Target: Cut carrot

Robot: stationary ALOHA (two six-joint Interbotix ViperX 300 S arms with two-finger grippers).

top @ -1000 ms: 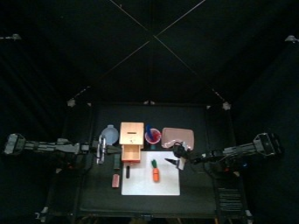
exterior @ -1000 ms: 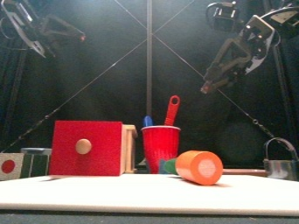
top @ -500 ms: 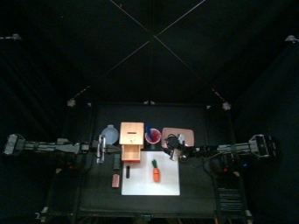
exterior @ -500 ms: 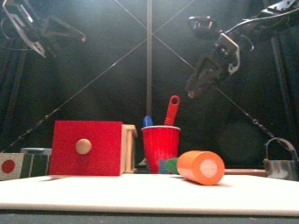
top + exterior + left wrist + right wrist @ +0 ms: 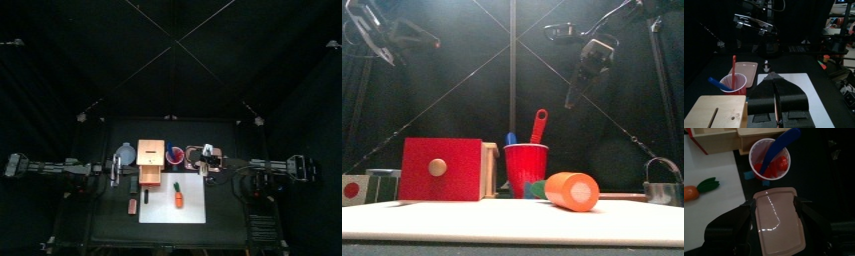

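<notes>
The carrot [image 5: 179, 199] will come apart cleanly into solid chunks when I cut it, with its green tip still on, because it has a smooth, rounded toy shape [image 5: 691, 193].
The carrot [image 5: 177, 197] is a small orange stick with a green tip, lying on the white sheet [image 5: 191, 208] at the table's front middle. The front view shows its round orange end [image 5: 569, 190]; the right wrist view shows it off to one side [image 5: 693, 192]. My right gripper [image 5: 207, 161] hangs open above the pinkish tray [image 5: 781, 220], close to the red cup [image 5: 771, 159], with nothing between its jaws. It is high in the front view [image 5: 588, 66]. My left gripper [image 5: 773, 77] is shut and empty, resting at the table's left side [image 5: 118, 171].
A wooden box [image 5: 151, 161] with a red front [image 5: 442, 168] stands left of the cup. The cup holds a red-handled tool [image 5: 539, 124] and a blue one [image 5: 779, 148]. A small reddish bar [image 5: 132, 205] lies left of the sheet. A pale blue dish [image 5: 124, 152] stands behind the left gripper.
My right arm has moved back, from near the white sheet's right edge to above the tray beside the cup, jaws still open. The left arm has not moved.
</notes>
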